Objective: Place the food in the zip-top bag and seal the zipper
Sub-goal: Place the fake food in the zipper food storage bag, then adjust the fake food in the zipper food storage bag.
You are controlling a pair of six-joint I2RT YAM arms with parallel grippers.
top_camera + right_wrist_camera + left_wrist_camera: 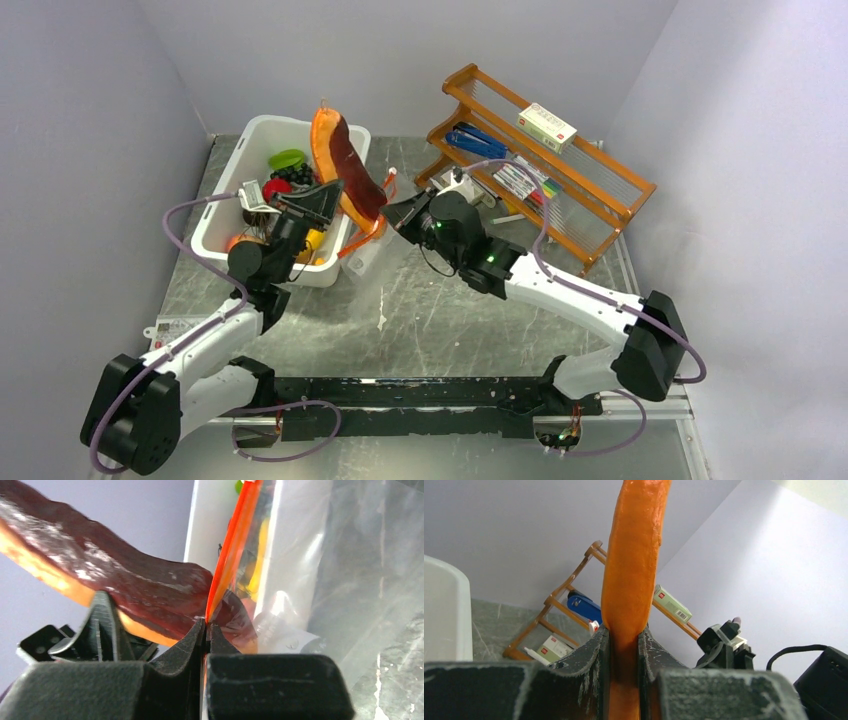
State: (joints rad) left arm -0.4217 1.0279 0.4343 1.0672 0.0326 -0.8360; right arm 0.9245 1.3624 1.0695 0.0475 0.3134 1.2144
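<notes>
Next, my left gripper opens and moves to the slab's upper end (pixel 326 124) to feed it in, because it is holding the slab midway (pixel 343 200) along its rim, near the bag's opening.
My left gripper (pixel 325 196) (pixel 624 642) is shut on the orange rim of the food, a dark red-brown slab (pixel 350 165) (pixel 634 555) (pixel 125 587), and holds it tilted above the table beside the bin. My right gripper (pixel 396 216) (pixel 206 626) is shut on the orange-red zipper (pixel 232 545) (pixel 366 236) and lifts the mouth of the clear zip-top bag (pixel 368 258) (pixel 325 580). The slab's lower end sits at that mouth and shows through the plastic. More food lies in the bin: dark grapes (pixel 296 175), a red fruit (pixel 275 188) and a yellow piece (pixel 313 242).
A white bin (pixel 222 215) stands at the back left, close behind the left gripper. A wooden rack (pixel 590 195) with a box, markers and blue items leans at the back right, just behind the right arm. Grey walls close in on both sides.
</notes>
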